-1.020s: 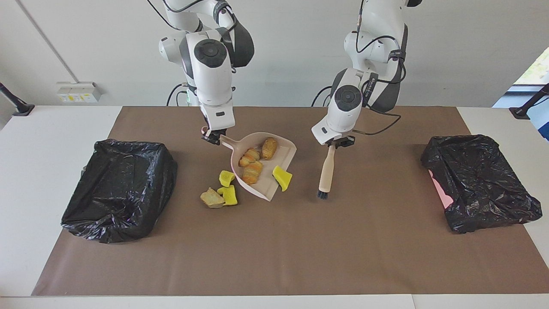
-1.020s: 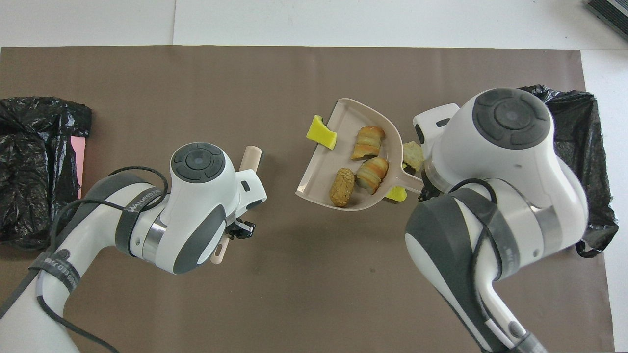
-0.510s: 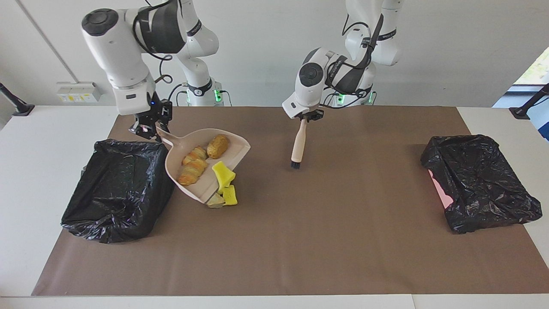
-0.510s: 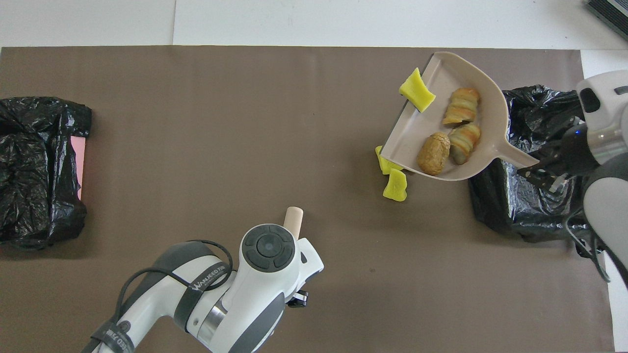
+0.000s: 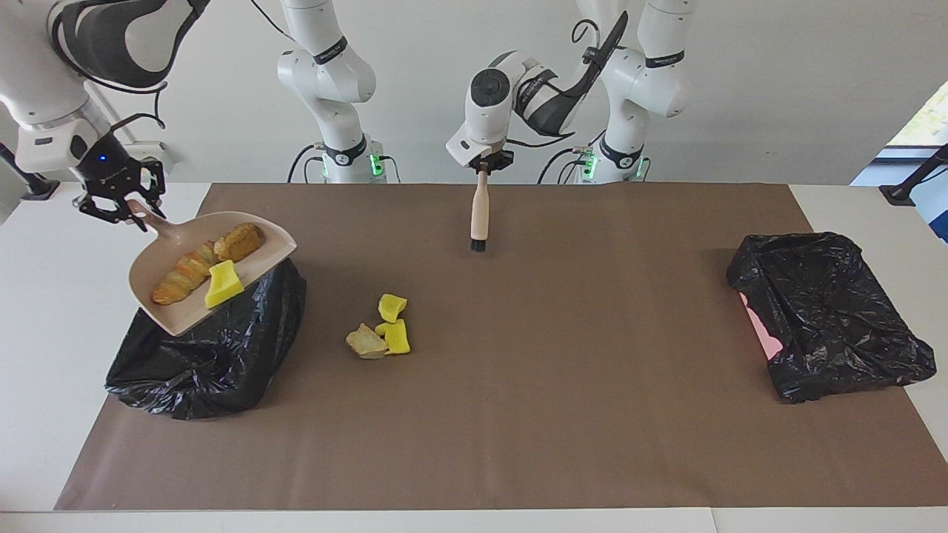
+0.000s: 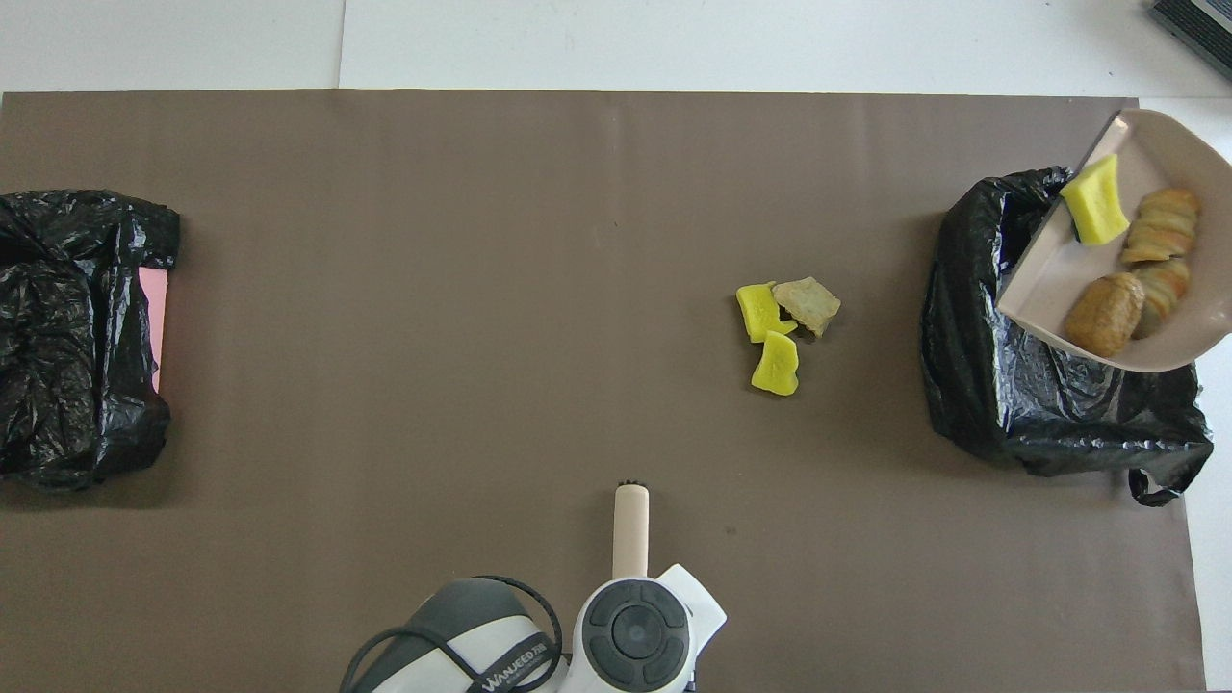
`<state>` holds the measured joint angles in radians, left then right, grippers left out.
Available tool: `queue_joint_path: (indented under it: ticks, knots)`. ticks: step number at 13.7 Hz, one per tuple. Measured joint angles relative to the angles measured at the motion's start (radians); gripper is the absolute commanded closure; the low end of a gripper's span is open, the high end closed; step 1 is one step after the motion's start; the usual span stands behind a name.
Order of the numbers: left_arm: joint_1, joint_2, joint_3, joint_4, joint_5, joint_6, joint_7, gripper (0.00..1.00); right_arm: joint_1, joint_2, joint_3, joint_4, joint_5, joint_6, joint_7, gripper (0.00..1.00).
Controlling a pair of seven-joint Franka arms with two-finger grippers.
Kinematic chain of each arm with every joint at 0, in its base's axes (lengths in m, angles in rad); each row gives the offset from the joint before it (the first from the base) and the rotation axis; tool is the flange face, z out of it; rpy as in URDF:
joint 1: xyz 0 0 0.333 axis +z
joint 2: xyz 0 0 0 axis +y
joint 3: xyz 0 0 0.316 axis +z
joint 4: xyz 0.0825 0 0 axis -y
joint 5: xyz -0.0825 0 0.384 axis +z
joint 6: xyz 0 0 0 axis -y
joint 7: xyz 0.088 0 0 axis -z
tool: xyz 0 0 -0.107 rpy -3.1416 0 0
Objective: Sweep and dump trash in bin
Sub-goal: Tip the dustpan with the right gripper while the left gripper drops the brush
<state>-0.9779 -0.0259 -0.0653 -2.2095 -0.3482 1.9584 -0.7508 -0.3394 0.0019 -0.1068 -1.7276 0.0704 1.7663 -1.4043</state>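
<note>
The dustpan's edge [image 6: 1106,139] slants out beyond the rim of the black-lined bin, so my right gripper should pull the dustpan back over the bin's opening [image 5: 232,321] and tip out the pastries.
My right gripper [image 5: 127,212] is shut on the handle of the pale pink dustpan [image 5: 255,260], held tilted in the air over the black-lined bin [image 5: 215,348] at the right arm's end. In the pan lie golden-brown pastries [image 5: 181,275], [image 5: 238,240] and a yellow sponge bit [image 5: 222,284]. On the mat lie two yellow sponge bits [image 5: 391,306], [image 5: 398,337] and a pale bread chunk [image 5: 365,343]. My left gripper [image 5: 483,167] is shut on the beige-handled brush [image 5: 479,211], which hangs bristles down near the robots. The overhead view shows the pan [image 6: 1044,284], bin [image 6: 1020,385], brush [image 6: 630,525] and bread chunk [image 6: 807,298].
A second black-lined bin [image 5: 829,311] with a pink edge showing stands at the left arm's end; it also shows in the overhead view [image 6: 77,327]. A brown mat [image 5: 563,385] covers the white table.
My right arm has lifted the loaded dustpan and swung it from the mat to over the bin; one sponge bit now lies in the pan. My left arm has drawn the brush back toward the robots.
</note>
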Motion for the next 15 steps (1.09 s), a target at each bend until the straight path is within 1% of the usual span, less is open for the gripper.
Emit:
queue_joint_path:
  ticks: [1, 2, 4, 6, 7, 8, 9, 10, 11, 12, 15]
  knots:
    - [-0.017, 0.005, 0.0, -0.002, -0.002, 0.016, -0.037, 1.0, -0.035, 0.016, -0.002, 0.005, -0.018, 0.01, -0.046, 1.0]
    - [-0.032, 0.012, 0.001, -0.003, -0.002, 0.025, -0.068, 1.0, -0.055, 0.037, -0.004, 0.015, -0.064, 0.035, -0.081, 1.0]
    - [-0.05, 0.04, 0.0, -0.003, -0.003, 0.05, -0.118, 1.0, -0.058, 0.072, 0.0, 0.029, -0.217, 0.089, -0.11, 1.0]
    - [-0.052, 0.064, 0.001, -0.003, -0.004, 0.063, -0.127, 1.0, -0.042, 0.085, 0.014, 0.029, -0.341, 0.104, -0.118, 1.0]
    - [-0.052, 0.073, 0.002, -0.003, -0.004, 0.065, -0.128, 0.96, -0.02, 0.086, 0.018, 0.028, -0.408, 0.105, -0.125, 1.0]
    - [-0.053, 0.083, 0.001, -0.003, -0.006, 0.065, -0.129, 0.85, 0.004, 0.086, 0.019, 0.026, -0.471, 0.109, -0.128, 1.0]
    - [-0.055, 0.091, 0.001, -0.003, -0.007, 0.065, -0.13, 0.84, 0.029, 0.086, 0.02, 0.021, -0.533, 0.113, -0.131, 1.0]
    - [-0.056, 0.094, 0.001, -0.001, -0.009, 0.062, -0.131, 0.78, 0.058, 0.086, 0.021, 0.012, -0.601, 0.118, -0.131, 1.0]
    - [-0.056, 0.093, 0.002, 0.003, -0.01, 0.054, -0.132, 0.62, 0.078, 0.086, 0.022, -0.001, -0.655, 0.13, -0.131, 1.0]
    - [-0.056, 0.093, 0.005, 0.01, -0.01, 0.045, -0.132, 0.01, 0.088, 0.088, 0.022, -0.018, -0.7, 0.157, -0.132, 1.0]
    - [-0.054, 0.091, 0.016, 0.032, -0.01, 0.044, -0.132, 0.0, 0.094, 0.094, 0.022, -0.049, -0.828, 0.206, -0.137, 1.0]
